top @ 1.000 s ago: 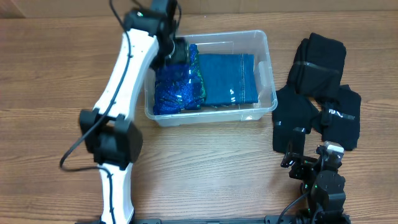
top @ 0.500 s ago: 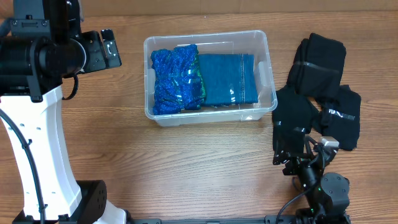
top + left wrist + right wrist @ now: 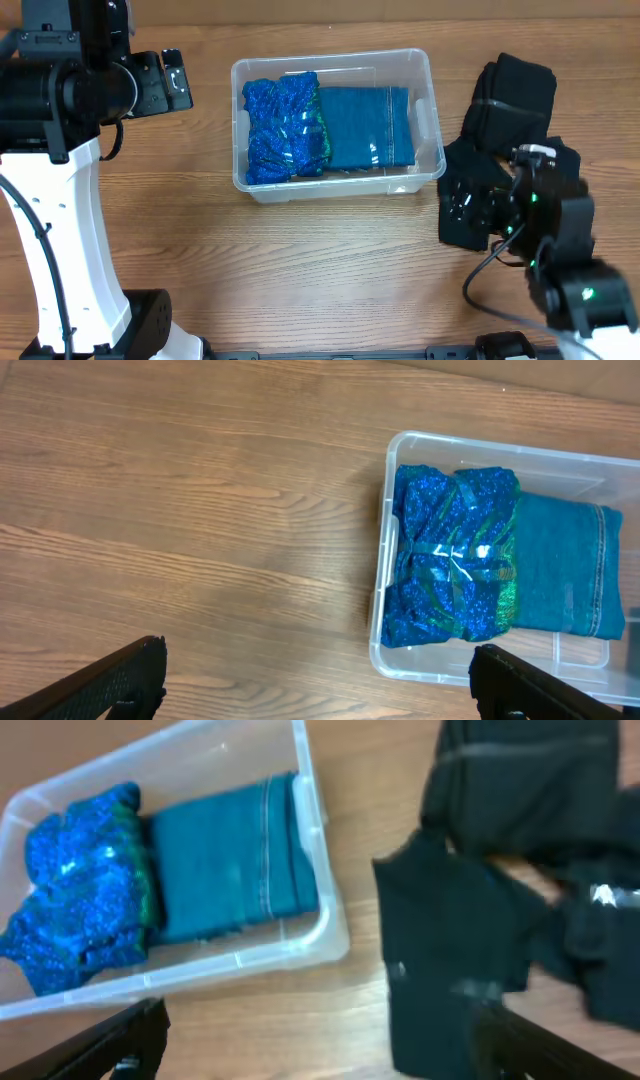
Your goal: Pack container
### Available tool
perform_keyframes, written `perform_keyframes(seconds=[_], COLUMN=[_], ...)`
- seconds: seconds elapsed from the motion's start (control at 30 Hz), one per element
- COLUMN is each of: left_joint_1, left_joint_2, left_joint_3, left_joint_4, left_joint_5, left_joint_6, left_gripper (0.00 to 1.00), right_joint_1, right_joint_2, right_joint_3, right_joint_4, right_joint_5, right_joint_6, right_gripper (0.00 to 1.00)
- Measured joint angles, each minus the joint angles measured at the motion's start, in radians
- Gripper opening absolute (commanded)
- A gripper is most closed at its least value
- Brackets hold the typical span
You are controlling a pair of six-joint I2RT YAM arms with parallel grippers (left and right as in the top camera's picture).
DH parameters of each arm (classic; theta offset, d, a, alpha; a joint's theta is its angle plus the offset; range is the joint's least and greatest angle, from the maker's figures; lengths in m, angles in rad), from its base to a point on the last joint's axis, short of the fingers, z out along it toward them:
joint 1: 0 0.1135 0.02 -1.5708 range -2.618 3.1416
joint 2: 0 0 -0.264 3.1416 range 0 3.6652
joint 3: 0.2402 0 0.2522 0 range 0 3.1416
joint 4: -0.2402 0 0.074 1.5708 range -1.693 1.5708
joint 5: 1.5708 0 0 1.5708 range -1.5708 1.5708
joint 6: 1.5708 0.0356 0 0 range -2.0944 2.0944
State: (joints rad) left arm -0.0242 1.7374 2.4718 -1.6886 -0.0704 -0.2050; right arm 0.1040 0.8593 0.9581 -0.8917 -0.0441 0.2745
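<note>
The black clothes [image 3: 512, 102] are on the other side of the container from the robot's left gripper, so the right gripper should put the piece [image 3: 460, 172] nearest the container on top of the teal denim piece.
The clear container [image 3: 432, 118] stands at the table's middle back. It holds a sparkly blue garment [image 3: 283, 130] on its left and a folded teal denim piece [image 3: 370, 125] on its right. My left gripper [image 3: 175, 80] is raised high to the left of the container, open and empty. The left wrist view shows the container [image 3: 382, 575] ahead right between the wide-apart fingers [image 3: 125, 678]. My right gripper [image 3: 478, 205] hovers open and empty over the black clothes [image 3: 515, 95]. In the right wrist view the black clothes [image 3: 450, 930] lie ahead right and the container [image 3: 325, 910] ahead left.
The black clothes form a loose pile of several pieces to the right of the container, some with clear tape bands [image 3: 498, 105]. Bare wooden table [image 3: 340, 270] lies in front of the container. The left arm's white links [image 3: 55, 240] stand tall at the left edge.
My left arm withdrew from the container to high on the left and then stayed. My right arm has risen and moved back over the black clothes.
</note>
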Motion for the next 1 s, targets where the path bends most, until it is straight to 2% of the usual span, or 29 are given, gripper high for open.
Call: perform_keyframes(seconds=[0.1,0.13,0.17,0.3,0.4,0.57,0.6,0.67,0.73,0.83,0.93,1.0], left_joint_1=[0.000,0.000,0.000,0.000,0.000,0.000,0.000,0.000,0.000,0.000,0.000,0.000], left_joint_2=[0.000,0.000,0.000,0.000,0.000,0.000,0.000,0.000,0.000,0.000,0.000,0.000], left_joint_3=[0.000,0.000,0.000,0.000,0.000,0.000,0.000,-0.001,-0.001,-0.001,-0.001,-0.001], left_joint_4=[0.001,0.000,0.000,-0.001,-0.001,-0.002,-0.002,-0.002,-0.002,-0.002,-0.002,-0.002], left_joint_5=[-0.002,-0.002,-0.002,-0.002,-0.002,-0.002,-0.002,-0.002,-0.002,-0.002,-0.002,-0.002], left_joint_6=[0.000,0.000,0.000,0.000,0.000,0.000,0.000,0.000,0.000,0.000,0.000,0.000], left_gripper=[1.00,1.00,1.00,1.00,1.00,1.00,1.00,1.00,1.00,1.00,1.00,1.00], right_joint_1=[-0.097,-0.218,-0.281,-0.454,-0.466,-0.455,-0.456,-0.455,-0.442,-0.424,-0.423,-0.422], right_joint_2=[0.182,0.297,0.361,0.631,0.840,0.987,0.988,0.981,0.982,0.983,0.967,0.897], right_joint_3=[0.187,0.204,0.204,0.218,0.201,0.154,0.149,0.130,0.101,0.097,0.114,0.129], right_joint_4=[-0.048,-0.068,-0.082,-0.125,-0.105,0.021,0.043,0.089,0.128,0.092,0.005,-0.062], right_joint_5=[-0.002,-0.057,-0.112,-0.243,-0.297,-0.379,-0.391,-0.403,-0.407,-0.423,-0.426,-0.422], right_joint_6=[-0.013,-0.010,-0.007,-0.014,-0.022,-0.035,-0.035,-0.038,-0.038,-0.040,-0.039,-0.040], right_gripper=[1.00,1.00,1.00,1.00,1.00,0.97,0.83,0.48,0.27,0.17,0.15,0.12])
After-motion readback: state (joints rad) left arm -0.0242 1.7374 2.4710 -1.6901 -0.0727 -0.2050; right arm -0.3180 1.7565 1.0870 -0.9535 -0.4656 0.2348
